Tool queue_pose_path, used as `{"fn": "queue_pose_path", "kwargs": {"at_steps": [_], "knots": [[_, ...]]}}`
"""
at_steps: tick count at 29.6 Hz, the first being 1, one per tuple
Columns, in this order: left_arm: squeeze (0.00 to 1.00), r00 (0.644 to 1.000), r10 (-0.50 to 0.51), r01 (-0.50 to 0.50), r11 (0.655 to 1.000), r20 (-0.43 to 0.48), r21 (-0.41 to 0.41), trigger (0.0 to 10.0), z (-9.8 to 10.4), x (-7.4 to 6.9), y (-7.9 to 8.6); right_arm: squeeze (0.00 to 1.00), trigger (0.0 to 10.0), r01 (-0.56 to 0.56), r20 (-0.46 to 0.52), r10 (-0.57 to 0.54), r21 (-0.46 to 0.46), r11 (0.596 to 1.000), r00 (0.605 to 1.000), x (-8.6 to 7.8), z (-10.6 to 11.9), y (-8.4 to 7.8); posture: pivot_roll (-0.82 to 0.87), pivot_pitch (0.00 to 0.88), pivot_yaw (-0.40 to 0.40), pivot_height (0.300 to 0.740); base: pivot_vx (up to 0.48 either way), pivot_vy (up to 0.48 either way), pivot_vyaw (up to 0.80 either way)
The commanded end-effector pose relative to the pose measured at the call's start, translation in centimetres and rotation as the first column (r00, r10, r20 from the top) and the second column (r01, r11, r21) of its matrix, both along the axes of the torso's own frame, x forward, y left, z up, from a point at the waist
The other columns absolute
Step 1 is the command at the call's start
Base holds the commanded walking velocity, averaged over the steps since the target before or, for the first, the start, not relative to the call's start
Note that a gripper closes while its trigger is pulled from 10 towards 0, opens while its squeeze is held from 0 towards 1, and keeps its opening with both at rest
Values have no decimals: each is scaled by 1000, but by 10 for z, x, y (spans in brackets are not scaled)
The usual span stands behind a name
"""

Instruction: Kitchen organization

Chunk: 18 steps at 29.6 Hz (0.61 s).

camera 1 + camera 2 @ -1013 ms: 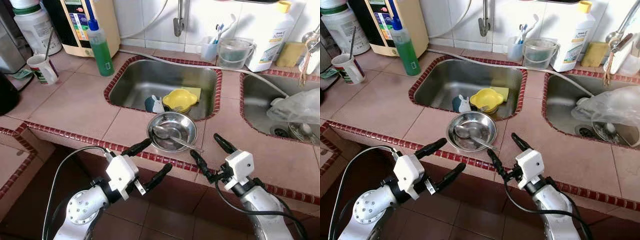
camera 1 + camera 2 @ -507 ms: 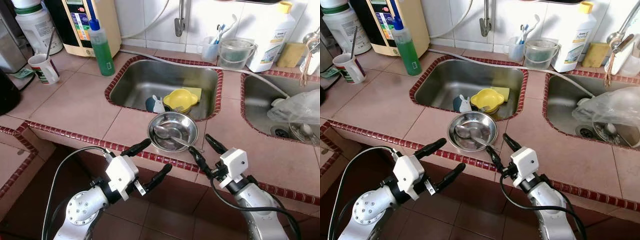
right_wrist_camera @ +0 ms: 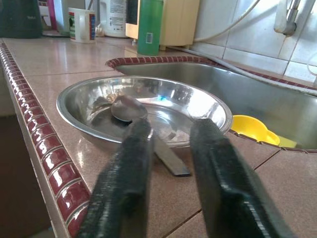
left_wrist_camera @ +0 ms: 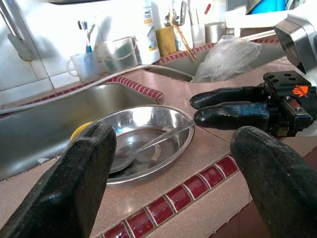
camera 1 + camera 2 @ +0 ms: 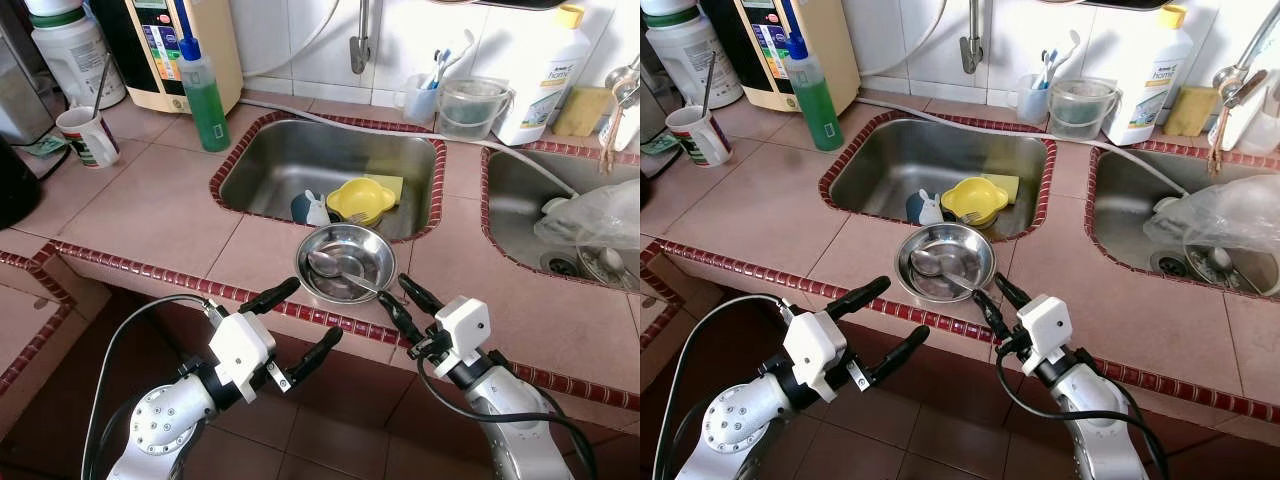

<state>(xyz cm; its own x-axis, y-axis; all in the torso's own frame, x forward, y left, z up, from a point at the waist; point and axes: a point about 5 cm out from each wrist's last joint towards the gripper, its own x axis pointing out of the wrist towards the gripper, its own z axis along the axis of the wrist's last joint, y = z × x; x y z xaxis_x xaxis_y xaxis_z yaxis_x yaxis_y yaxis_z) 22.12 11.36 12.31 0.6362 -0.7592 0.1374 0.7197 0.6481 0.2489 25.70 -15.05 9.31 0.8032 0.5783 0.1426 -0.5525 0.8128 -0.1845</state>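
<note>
The metal spoon's handle lies at a slant across my right gripper's gap. The metal spoon will turn into line with the fingers when I close them.
A steel bowl sits on the pink tiled counter just in front of the left sink. A metal spoon lies in it, its handle sticking out over the rim towards my right side. My right gripper is low over the counter at that rim, open by a narrow gap, with one finger on each side of the handle's end. In the right wrist view the fingers flank the handle without closing on it. My left gripper hangs wide open in front of the counter's edge, below the bowl.
The left sink holds a yellow bowl and a dark cup. A green soap bottle and a mug stand at the left. The right sink holds a plastic bag.
My right gripper has moved left and forward to the bowl's rim, and its fingers have narrowed around the spoon handle. The left arm has barely moved.
</note>
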Motion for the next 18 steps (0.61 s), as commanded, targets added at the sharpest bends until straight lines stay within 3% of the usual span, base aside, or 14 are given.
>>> {"fn": "queue_pose_path", "kwargs": {"at_steps": [1, 18], "knots": [[0, 1000, 6, -6, 1000, 15, 11, 10000, 4, -2, 2, 0, 0, 5, -24, -5, 7, 1000, 1000, 0, -4, -1, 14, 110, 62, 740, 0, 0, 0], [0, 1000, 1, -1, 1000, 12, 15, 10000, 5, -1, 3, 0, 0, 3, -38, -2, 37, 999, 999, -3, -5, 0, 16, 109, 71, 740, 0, 0, 0]]}}
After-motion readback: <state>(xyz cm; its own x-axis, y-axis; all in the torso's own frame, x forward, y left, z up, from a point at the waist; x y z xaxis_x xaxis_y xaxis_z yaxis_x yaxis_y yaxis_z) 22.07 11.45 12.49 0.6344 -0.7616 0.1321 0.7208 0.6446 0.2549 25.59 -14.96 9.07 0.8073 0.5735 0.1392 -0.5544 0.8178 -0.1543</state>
